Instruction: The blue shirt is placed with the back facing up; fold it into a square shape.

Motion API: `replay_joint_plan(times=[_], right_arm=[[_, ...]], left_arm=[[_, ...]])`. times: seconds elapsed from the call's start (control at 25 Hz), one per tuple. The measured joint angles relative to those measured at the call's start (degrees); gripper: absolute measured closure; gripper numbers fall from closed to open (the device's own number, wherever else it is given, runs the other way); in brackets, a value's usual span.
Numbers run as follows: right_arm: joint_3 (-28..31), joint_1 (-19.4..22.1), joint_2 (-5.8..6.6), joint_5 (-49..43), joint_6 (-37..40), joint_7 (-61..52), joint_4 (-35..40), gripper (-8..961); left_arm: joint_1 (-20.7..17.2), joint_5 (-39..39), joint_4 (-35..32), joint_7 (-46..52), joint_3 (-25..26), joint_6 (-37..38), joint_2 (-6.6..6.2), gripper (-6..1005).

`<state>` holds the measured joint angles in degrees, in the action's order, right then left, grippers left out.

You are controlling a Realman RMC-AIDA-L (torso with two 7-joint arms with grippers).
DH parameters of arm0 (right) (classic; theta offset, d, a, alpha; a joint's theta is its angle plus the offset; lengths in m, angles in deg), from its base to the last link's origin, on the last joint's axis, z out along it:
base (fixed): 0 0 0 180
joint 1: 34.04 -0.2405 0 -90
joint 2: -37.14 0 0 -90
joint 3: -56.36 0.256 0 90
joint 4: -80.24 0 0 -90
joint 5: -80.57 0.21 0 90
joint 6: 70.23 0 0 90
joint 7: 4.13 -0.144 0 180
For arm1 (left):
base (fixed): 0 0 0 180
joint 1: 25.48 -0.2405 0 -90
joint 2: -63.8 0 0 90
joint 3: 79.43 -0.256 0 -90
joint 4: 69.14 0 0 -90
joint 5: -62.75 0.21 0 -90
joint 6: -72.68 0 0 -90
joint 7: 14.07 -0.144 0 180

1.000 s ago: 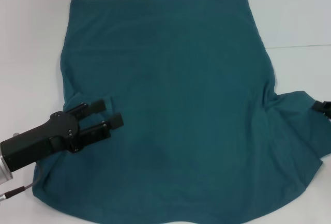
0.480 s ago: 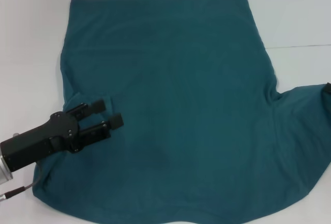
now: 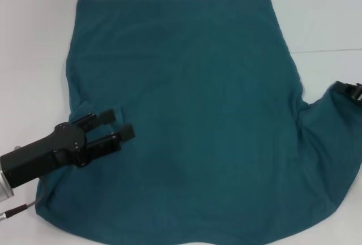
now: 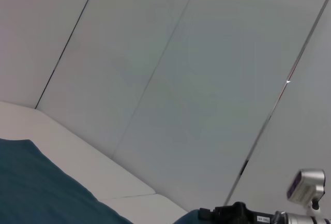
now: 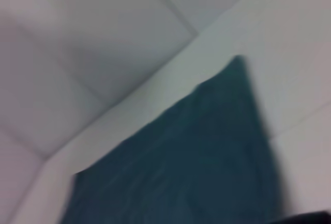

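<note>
The robot's right gripper keeps moving the sleeve inward until the sleeve lies over the shirt's body [image 3: 261, 99], as its fingers hold the sleeve's end [image 3: 336, 94] and the body is lying flat.
The blue shirt [image 3: 186, 103] lies spread flat on the white table, reaching from the far side almost to the near edge. My left gripper [image 3: 119, 124] hovers over the shirt's near left part, open, with nothing between its fingers. At the right edge of the head view my right gripper [image 3: 349, 89] is shut on the right sleeve [image 3: 331, 126], which rises from the table toward it. The left wrist view shows a corner of the shirt [image 4: 31, 188] and the right gripper [image 4: 232, 215] farther off. The shirt [image 5: 181, 167] fills only the lower part of the right wrist view, blurred.
The white table [image 3: 34, 41] shows around the shirt on the left, far side and right. A seam line in the table [image 3: 328, 50] runs off to the right. A grey panelled wall [image 4: 170, 69] stands behind the table.
My right gripper has risen and moved slightly inward, pulling the right sleeve up off the table. The left gripper has stayed where it was.
</note>
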<state>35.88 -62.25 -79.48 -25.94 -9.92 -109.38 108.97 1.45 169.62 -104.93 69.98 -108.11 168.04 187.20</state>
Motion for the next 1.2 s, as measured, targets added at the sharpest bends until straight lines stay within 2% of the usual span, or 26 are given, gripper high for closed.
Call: replay_joint_plan(times=[0.24, 0.52, 0.68, 1.2], right_arm=[[-3.3, -1.8, -0.46, 0.0, 8.8, -0.6, 0.0, 947], [-13.4, -5.4, -1.01, -0.5, 6.8, -3.2, -0.6, 946], [-14.9, -5.5, -1.25, -0.5, 7.6, -2.9, -0.1, 829], [-14.4, -3.2, 0.68, -0.1, 10.6, -2.7, 1.0, 485]], left_arm=[[0.0, 0.0, -0.1, 0.1, 0.1, 0.0, 0.00, 129], [0.0, 0.0, 0.1, 0.2, 0.0, -0.7, 0.03, 129], [-0.4, 0.0, 0.1, 0.2, 0.2, -0.9, 0.14, 129], [-0.4, 0.0, 0.1, 0.2, 0.4, -1.4, 0.13, 128]])
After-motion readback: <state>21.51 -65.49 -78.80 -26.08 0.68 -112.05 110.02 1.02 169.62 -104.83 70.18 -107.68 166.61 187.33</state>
